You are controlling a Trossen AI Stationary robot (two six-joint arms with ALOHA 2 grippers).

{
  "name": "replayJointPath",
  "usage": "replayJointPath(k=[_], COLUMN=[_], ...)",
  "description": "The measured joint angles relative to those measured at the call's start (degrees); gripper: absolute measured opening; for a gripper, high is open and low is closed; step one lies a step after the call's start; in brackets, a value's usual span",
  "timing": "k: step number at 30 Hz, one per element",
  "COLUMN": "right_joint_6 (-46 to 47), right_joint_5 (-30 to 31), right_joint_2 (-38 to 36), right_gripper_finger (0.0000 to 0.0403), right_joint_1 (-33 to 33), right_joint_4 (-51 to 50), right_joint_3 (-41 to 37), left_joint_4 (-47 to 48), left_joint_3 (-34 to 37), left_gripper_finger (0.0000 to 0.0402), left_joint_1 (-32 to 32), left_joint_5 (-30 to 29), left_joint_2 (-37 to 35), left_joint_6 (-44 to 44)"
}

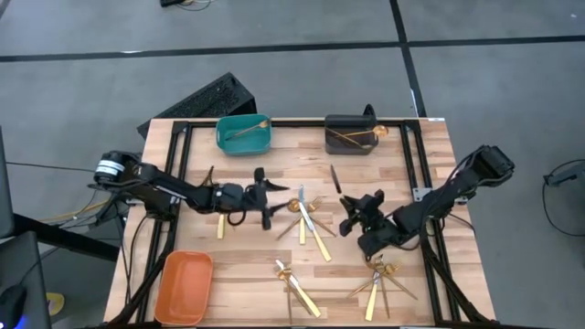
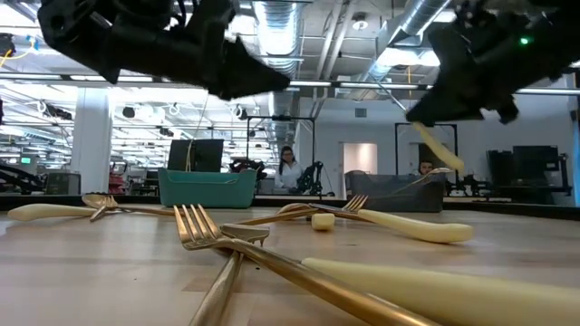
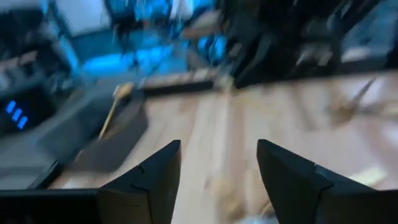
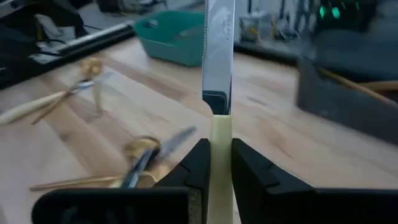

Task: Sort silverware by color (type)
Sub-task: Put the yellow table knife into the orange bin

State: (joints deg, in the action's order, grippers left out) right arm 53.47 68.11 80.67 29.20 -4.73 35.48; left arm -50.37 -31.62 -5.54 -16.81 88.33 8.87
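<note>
My left gripper should take the knife by its silver blade (image 1: 335,178) and carry it to the orange bin (image 1: 184,288), because my right gripper is holding the knife far from that bin.
Gold-coloured silverware lies in loose heaps on the wooden table: at its middle (image 1: 306,219), near the front (image 1: 297,288) and at the front right (image 1: 379,279). My right gripper (image 1: 348,212) is right of the middle heap, shut on a knife (image 4: 219,56) with a silver blade and a cream handle. My left gripper (image 1: 271,194) hovers open just left of the middle heap, with nothing between its fingers (image 3: 217,168). My right gripper pinches the knife's cream handle (image 4: 221,134) between its two fingers, a short way behind the blade. The knife lies along the fingers, its blade (image 1: 335,178) sticking out ahead toward the table's far edge. It is lifted clear of the table, with the handle's free end (image 2: 439,149) slanting down.
At the far edge stand a teal bin (image 1: 243,134) and a dark grey bin (image 1: 351,134), each holding gold pieces. An orange bin (image 1: 186,285) sits at the front left corner. Another loose heap lies at the left (image 1: 220,226). A black metal frame (image 1: 174,155) runs around the tabletop.
</note>
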Motion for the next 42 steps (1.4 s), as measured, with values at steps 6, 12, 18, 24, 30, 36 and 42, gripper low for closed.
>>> replayJointPath(k=[6, 12, 18, 24, 30, 36, 42], right_joint_6=[-24.72, -41.37, -46.05, -50.61, -54.45, -54.92, -55.68], right_joint_5=[1.23, 1.49, 5.58, 10.66, 10.91, 12.14, 13.81], right_joint_2=[4.03, 8.67, 13.51, 18.51, 22.06, 21.8, 21.39], right_gripper_finger=[0.0074, 0.0074, 0.0074, 0.0074, 0.0074, 0.0074, 0.0074], right_joint_1=[-1.61, -3.49, -4.6, -4.43, -4.03, -2.69, -1.95], right_joint_4=[21.69, 33.55, 34.38, 34.08, 34.4, 34.09, 34.05], right_joint_3=[0.09, 0.93, 4.44, 7.79, 11.13, 11.63, 11.65], left_joint_4=[-13.77, -14.6, -13.11, -13.02, -11.43, -10.02, -9.95], left_joint_3=[-1.59, -9.09, -13.9, -14.45, -14.43, -14.4, -14.45], left_gripper_finger=[0.0245, 0.0269, 0.027, 0.0265, 0.0207, 0.0093, 0.001], left_joint_1=[-1.18, -0.89, -0.89, -0.87, -0.85, -1.43, -1.46], left_joint_5=[-1.19, -5.13, -8.68, -11.17, -12.38, -12.36, -8.52], left_joint_2=[5.8, 11.6, 14.13, 14.06, 14.02, 13.97, 13.91], left_joint_6=[0.77, -0.6, -4.03, -6.09, -6.34, -5.93, -7.1])
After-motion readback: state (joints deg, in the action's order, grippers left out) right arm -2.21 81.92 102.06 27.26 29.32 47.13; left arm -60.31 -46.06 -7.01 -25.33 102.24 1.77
